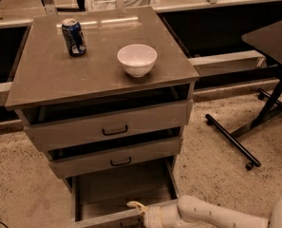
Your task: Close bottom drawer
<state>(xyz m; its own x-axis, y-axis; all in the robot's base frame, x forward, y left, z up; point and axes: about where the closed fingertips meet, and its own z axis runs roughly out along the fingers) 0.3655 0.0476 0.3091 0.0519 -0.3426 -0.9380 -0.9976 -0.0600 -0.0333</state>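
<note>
The gripper's fingers reach over the top edge of the bottom drawer's front (127, 211), so the robot should pull them back and push on the front's outer side (129, 223) close to the drawer's handle.
The bottom drawer (124, 186) of the grey cabinet is pulled far out, and its plain grey box looks empty. Its front (107, 218) runs along the bottom edge of the view; the handle is partly in view. My gripper (136, 209) is at the end of the white arm that comes in from the lower right. It sits at the top edge of the drawer front, right of its middle. The middle drawer (117, 158) and the top drawer (109, 125) above it each stand slightly out.
A blue can (74, 37) and a white bowl (136, 59) stand on the cabinet top (45, 75). A black table with a wheeled base (235, 144) stands to the right on the speckled floor. A counter rail runs behind the cabinet.
</note>
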